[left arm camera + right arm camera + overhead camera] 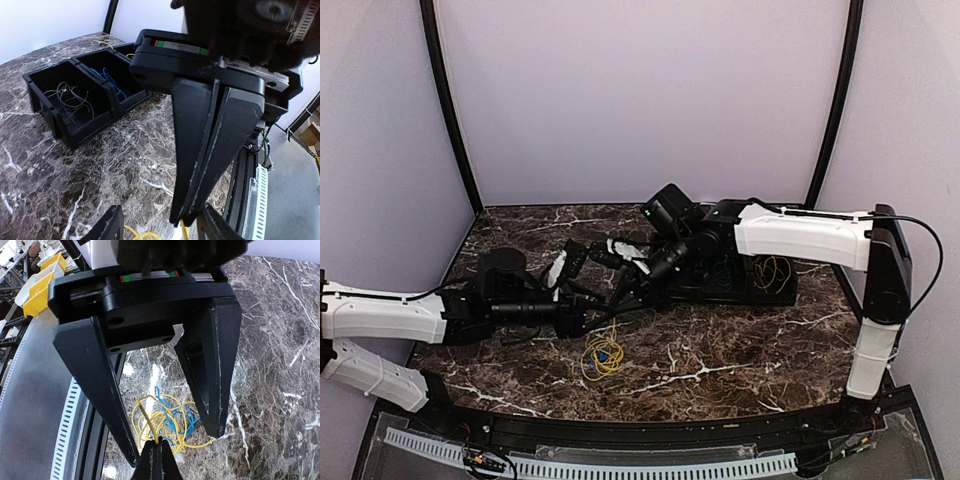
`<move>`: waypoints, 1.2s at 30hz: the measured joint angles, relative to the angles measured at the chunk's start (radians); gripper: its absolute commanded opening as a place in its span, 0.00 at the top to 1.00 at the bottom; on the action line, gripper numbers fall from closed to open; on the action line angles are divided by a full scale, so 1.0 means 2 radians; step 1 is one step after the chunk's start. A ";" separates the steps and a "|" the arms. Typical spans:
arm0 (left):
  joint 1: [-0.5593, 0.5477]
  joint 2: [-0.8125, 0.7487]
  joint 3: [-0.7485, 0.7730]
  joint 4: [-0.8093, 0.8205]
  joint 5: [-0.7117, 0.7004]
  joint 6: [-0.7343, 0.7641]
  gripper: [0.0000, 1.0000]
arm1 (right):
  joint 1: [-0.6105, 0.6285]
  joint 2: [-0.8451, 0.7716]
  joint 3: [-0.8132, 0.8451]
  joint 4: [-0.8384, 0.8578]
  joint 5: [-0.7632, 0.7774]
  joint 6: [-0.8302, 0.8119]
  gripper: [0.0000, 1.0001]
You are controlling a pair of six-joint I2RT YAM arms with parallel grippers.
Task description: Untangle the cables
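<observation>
My right gripper's yellow cable runs into the tangle (pixel 172 421), so next I raise the cable high toward the bins (pixel 770 275) before my left gripper drags the tangle off.
A tangle of yellow and blue cables (pixel 603 355) (pixel 167 422) lies on the marble table near the front edge. My right gripper (pixel 159 442) (pixel 182 220) (pixel 623 293) is shut on one yellow cable strand (pixel 147 422) and holds it lifted from the tangle. Facing it, my left gripper (pixel 161 212) (pixel 175 447) (pixel 603 312) is open, its fingers (pixel 102 400) standing on either side of the right gripper's tips. Nothing is held between the left fingers. Both grippers hover just above and behind the tangle.
A row of black bins (pixel 85 132) (pixel 760 292) stands at the back right. One bin holds pale grey wires (pixel 67 95), another a blue cable (pixel 112 82), and a yellow cable (pixel 775 272) lies in the far one. A slotted white rail (pixel 590 465) runs along the table's front edge.
</observation>
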 measured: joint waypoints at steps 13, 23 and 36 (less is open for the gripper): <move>-0.004 0.162 -0.028 0.155 -0.029 -0.017 0.71 | -0.012 -0.080 0.064 -0.044 -0.035 -0.023 1.00; -0.004 0.188 0.028 0.080 -0.092 -0.029 0.81 | -0.101 -0.121 0.181 -0.072 -0.115 -0.031 1.00; -0.004 0.116 -0.033 -0.057 -0.160 -0.065 0.90 | -0.290 -0.182 0.249 -0.063 -0.187 0.005 1.00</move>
